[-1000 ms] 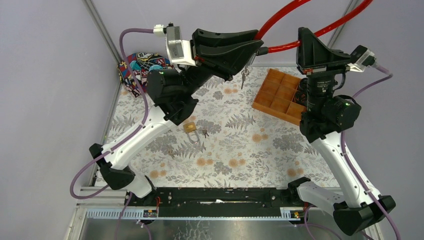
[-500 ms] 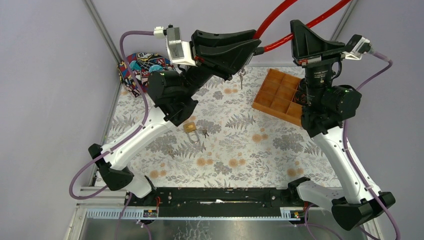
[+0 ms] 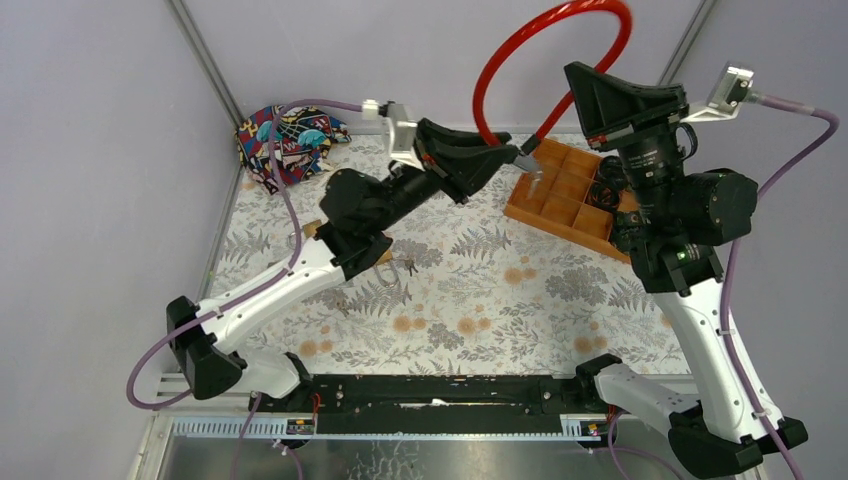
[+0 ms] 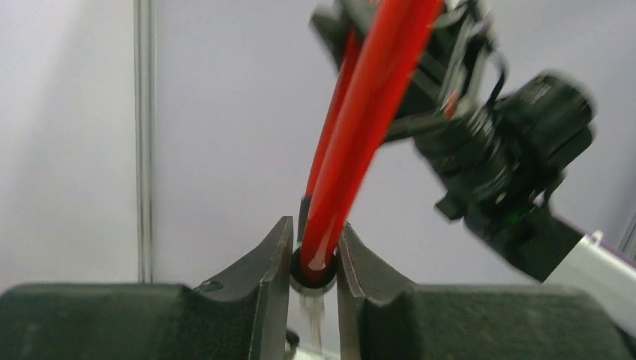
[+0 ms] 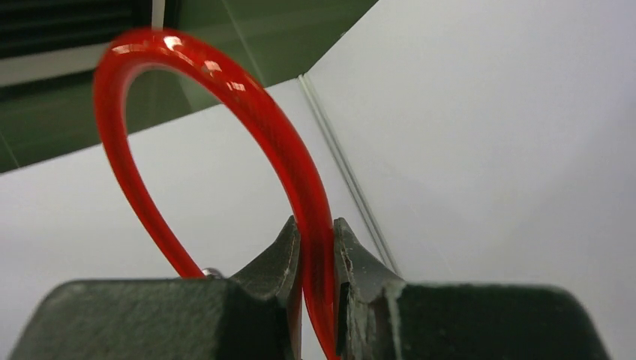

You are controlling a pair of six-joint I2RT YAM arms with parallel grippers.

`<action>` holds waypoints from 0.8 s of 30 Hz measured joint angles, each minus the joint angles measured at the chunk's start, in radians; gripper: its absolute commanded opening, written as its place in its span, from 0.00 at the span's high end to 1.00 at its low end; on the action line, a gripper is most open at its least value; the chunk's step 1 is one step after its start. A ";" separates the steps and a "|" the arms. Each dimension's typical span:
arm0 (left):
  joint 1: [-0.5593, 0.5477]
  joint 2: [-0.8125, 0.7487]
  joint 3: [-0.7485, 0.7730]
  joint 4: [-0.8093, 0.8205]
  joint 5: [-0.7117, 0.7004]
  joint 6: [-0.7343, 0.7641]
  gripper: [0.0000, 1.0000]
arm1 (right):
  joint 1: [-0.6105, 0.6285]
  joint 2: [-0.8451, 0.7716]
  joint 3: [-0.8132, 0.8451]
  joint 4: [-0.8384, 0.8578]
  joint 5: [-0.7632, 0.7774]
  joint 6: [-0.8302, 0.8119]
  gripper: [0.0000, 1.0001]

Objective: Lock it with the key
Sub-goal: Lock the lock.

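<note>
The two red cable ends come together at the lock's silver body (image 3: 526, 162) by the robot's left gripper, so the right gripper should now guide the cable loop (image 3: 586, 8) until the loop stands upright, then let go.
A red cable lock (image 3: 560, 15) arches in a loop above the back of the table. My left gripper (image 3: 508, 150) is shut on its black end piece (image 4: 311, 274), with the red cable (image 4: 360, 127) rising out between the fingers. A small silver key (image 3: 535, 180) dangles blurred below that end piece (image 3: 520, 152). My right gripper (image 3: 573, 72) is raised high at the back right, shut on the cable (image 5: 255, 112) further along, which curls overhead and back down. In the wrist views the left gripper (image 4: 313, 262) and right gripper (image 5: 317, 240) both pinch the cable tightly.
An orange compartment tray (image 3: 565, 195) sits at the back right under the hanging key. A colourful cloth pouch (image 3: 285, 135) lies in the back left corner. A brass padlock (image 3: 384, 257) with small keys (image 3: 408, 267) peeks out beneath my left arm.
The left arm has dropped and reached right, toward the tray. The right gripper rose and turned. The cable, earlier stretched off the top, now curls into a full loop.
</note>
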 measured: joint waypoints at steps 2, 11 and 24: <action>0.000 0.005 -0.032 -0.034 0.001 -0.002 0.86 | 0.006 0.001 0.011 -0.022 -0.053 -0.034 1.00; 0.001 0.024 -0.069 -0.084 0.002 -0.018 0.69 | 0.016 0.028 -0.012 -0.013 -0.137 -0.021 1.00; 0.006 0.041 -0.069 -0.069 0.072 -0.053 0.60 | 0.026 0.037 -0.038 0.008 -0.192 0.040 1.00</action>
